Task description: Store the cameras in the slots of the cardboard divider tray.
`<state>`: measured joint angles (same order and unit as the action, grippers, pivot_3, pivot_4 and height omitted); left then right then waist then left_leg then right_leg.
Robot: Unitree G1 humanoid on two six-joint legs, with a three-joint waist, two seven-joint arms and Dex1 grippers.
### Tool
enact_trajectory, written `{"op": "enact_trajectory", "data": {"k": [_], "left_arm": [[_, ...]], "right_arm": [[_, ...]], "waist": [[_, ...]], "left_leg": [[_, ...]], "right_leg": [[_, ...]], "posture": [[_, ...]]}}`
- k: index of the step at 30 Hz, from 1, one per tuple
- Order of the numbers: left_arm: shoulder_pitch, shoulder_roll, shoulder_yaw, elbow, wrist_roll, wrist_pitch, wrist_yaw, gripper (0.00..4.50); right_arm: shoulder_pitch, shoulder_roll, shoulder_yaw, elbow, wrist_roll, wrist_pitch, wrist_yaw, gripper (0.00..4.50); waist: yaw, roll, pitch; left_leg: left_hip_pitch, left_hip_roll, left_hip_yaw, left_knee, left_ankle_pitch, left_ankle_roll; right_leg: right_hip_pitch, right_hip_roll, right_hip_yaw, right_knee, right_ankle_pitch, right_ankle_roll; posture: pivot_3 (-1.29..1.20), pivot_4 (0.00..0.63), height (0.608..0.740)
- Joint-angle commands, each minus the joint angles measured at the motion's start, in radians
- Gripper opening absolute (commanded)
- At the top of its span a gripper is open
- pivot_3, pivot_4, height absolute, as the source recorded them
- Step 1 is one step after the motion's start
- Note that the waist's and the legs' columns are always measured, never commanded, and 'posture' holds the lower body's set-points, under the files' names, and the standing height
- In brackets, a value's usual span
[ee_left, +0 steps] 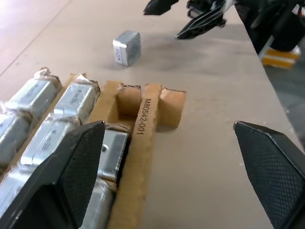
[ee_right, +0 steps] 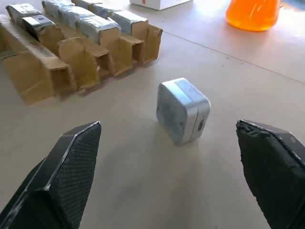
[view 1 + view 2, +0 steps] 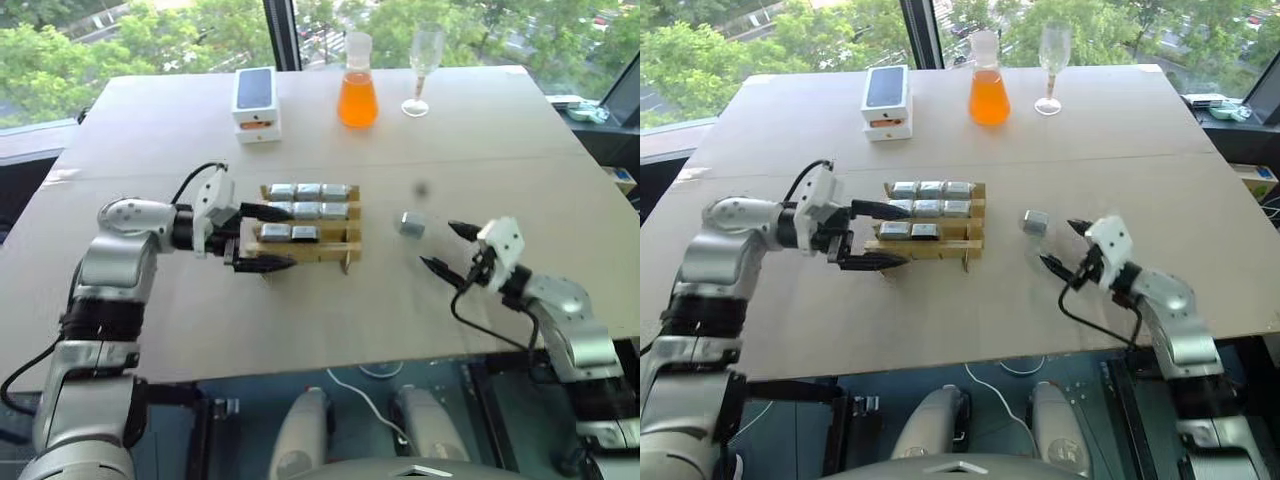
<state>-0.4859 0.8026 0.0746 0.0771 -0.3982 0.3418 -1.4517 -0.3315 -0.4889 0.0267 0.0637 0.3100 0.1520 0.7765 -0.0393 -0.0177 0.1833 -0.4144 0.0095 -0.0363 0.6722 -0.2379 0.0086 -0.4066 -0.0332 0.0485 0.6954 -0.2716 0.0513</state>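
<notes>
My left gripper is across the tray from the loose camera [image 3: 412, 225], so next my right gripper picks up the camera and lowers it into the front row's empty slot [image 3: 339, 232].
The cardboard divider tray [image 3: 352, 226] sits mid-table. Several silvery cameras fill its back and middle rows, two lie in the front row [image 3: 289, 233], and the front row's right slot [image 1: 127, 101] stands empty. One loose camera [image 3: 411, 224] rests on the table to the right of the tray, also in the right wrist view as a grey block [image 2: 183, 110]. My left gripper [image 3: 293, 238] is open at the tray's left end, one finger over the cameras, the other along the front edge. My right gripper [image 3: 437, 244] is open just right of the loose camera, apart from it.
A white phone box [image 3: 257, 100], a flask of orange liquid [image 3: 358, 95] and a wine glass [image 3: 420, 70] stand along the table's far side. The table's front edge [image 3: 330, 358] runs well short of both grippers.
</notes>
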Motion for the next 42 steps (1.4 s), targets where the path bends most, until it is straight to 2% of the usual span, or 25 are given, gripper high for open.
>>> {"op": "enact_trajectory", "data": {"k": [1,8,10,14,17,20,21,24,29,32,36,42], "left_arm": [[0.081,0.032,0.109,-0.215,-0.083,0.118,0.123,4.46],[0.297,0.060,0.208,-0.469,-0.155,0.225,0.260,4.46],[0.339,0.058,0.277,-0.537,-0.190,0.265,0.322,4.46],[0.398,0.056,0.327,-0.614,-0.264,0.310,0.360,4.46],[0.420,0.063,0.331,-0.634,-0.281,0.312,0.375,4.50],[0.423,0.073,0.330,-0.626,-0.290,0.307,0.380,4.50],[0.426,0.078,0.329,-0.622,-0.288,0.303,0.378,4.50],[0.436,0.090,0.325,-0.608,-0.286,0.289,0.373,4.50],[0.474,0.069,0.341,-0.588,-0.295,0.278,0.383,4.50],[0.531,0.056,0.360,-0.591,-0.306,0.270,0.379,4.50],[0.608,0.076,0.363,-0.572,-0.240,0.219,0.380,4.50],[0.659,0.035,0.401,-0.602,-0.246,0.187,0.430,4.50]], "right_arm": [[-0.143,-0.030,0.024,0.148,-0.017,0.010,0.114,4.50],[-0.359,-0.005,0.085,0.432,-0.066,-0.011,0.265,4.50],[-0.417,-0.008,0.109,0.535,-0.097,-0.027,0.319,4.50],[-0.468,0.013,0.096,0.620,-0.102,-0.052,0.351,4.50],[-0.477,0.023,0.090,0.633,-0.104,-0.062,0.367,3.69],[-0.479,0.024,0.085,0.634,-0.106,-0.070,0.376,2.41],[-0.477,0.021,0.084,0.629,-0.105,-0.069,0.379,1.83],[-0.469,0.012,0.081,0.611,-0.107,-0.084,0.392,0.87],[-0.484,0.022,0.097,0.488,-0.103,-0.119,0.425,0.88],[-0.489,0.037,0.129,0.366,-0.077,-0.101,0.496,0.88],[-0.502,0.071,0.192,0.227,-0.031,-0.040,0.612,0.88],[-0.605,0.197,0.252,0.340,-0.104,-0.054,0.561,0.88]], "waist": [[0.004,0.000,0.000],[0.000,0.000,0.000],[-0.002,0.000,0.000],[-0.001,0.000,0.000],[-0.001,0.000,0.000],[-0.001,0.000,0.000],[-0.001,0.000,0.000],[-0.002,0.000,0.000],[-0.005,0.001,0.001],[-0.006,0.001,0.001],[-0.002,0.001,0.001],[-0.002,0.001,0.001]], "left_leg": [[0.000,0.000,0.000,0.000,0.000,0.000],[0.000,0.000,-0.001,-0.002,0.000,0.000],[0.000,0.000,-0.001,-0.002,0.000,0.000],[0.000,0.000,-0.001,-0.002,0.000,0.000],[0.001,0.000,-0.001,-0.003,0.000,0.000],[0.000,-0.001,-0.001,-0.003,0.000,0.000],[0.000,-0.001,-0.001,-0.002,0.000,0.000],[0.001,-0.001,0.000,-0.003,0.000,0.000],[0.000,-0.001,0.000,-0.003,0.000,0.000],[0.000,0.000,0.001,-0.004,0.000,0.000],[0.000,0.000,0.000,-0.005,0.000,0.000],[0.001,0.001,0.001,-0.004,0.000,0.000]], "right_leg": [[0.000,0.000,0.000,0.000,0.000,0.000],[0.000,-0.001,-0.001,-0.001,0.000,0.000],[0.000,-0.001,-0.001,-0.001,0.000,0.000],[0.000,-0.001,-0.002,-0.001,0.000,0.000],[0.000,-0.001,-0.001,-0.001,0.000,0.000],[0.000,-0.001,-0.002,-0.001,0.000,0.000],[0.000,-0.001,-0.001,-0.001,0.000,0.000],[0.000,-0.001,-0.001,-0.001,0.000,-0.001],[-0.001,-0.001,-0.001,-0.001,0.000,-0.001],[-0.002,-0.001,0.000,-0.001,0.000,-0.001],[-0.002,-0.002,-0.001,-0.001,0.000,-0.001],[-0.002,-0.002,-0.001,-0.001,0.001,-0.003]], "posture": [[0.00,0.150,0.740],[0.00,0.150,0.740],[0.00,0.150,0.740],[0.00,0.150,0.740],[0.00,0.150,0.740],[0.00,0.150,0.740],[0.00,0.150,0.740],[0.00,0.150,0.740],[0.00,0.150,0.740],[0.00,0.150,0.740],[0.00,0.150,0.740],[0.00,0.150,0.740]]}}
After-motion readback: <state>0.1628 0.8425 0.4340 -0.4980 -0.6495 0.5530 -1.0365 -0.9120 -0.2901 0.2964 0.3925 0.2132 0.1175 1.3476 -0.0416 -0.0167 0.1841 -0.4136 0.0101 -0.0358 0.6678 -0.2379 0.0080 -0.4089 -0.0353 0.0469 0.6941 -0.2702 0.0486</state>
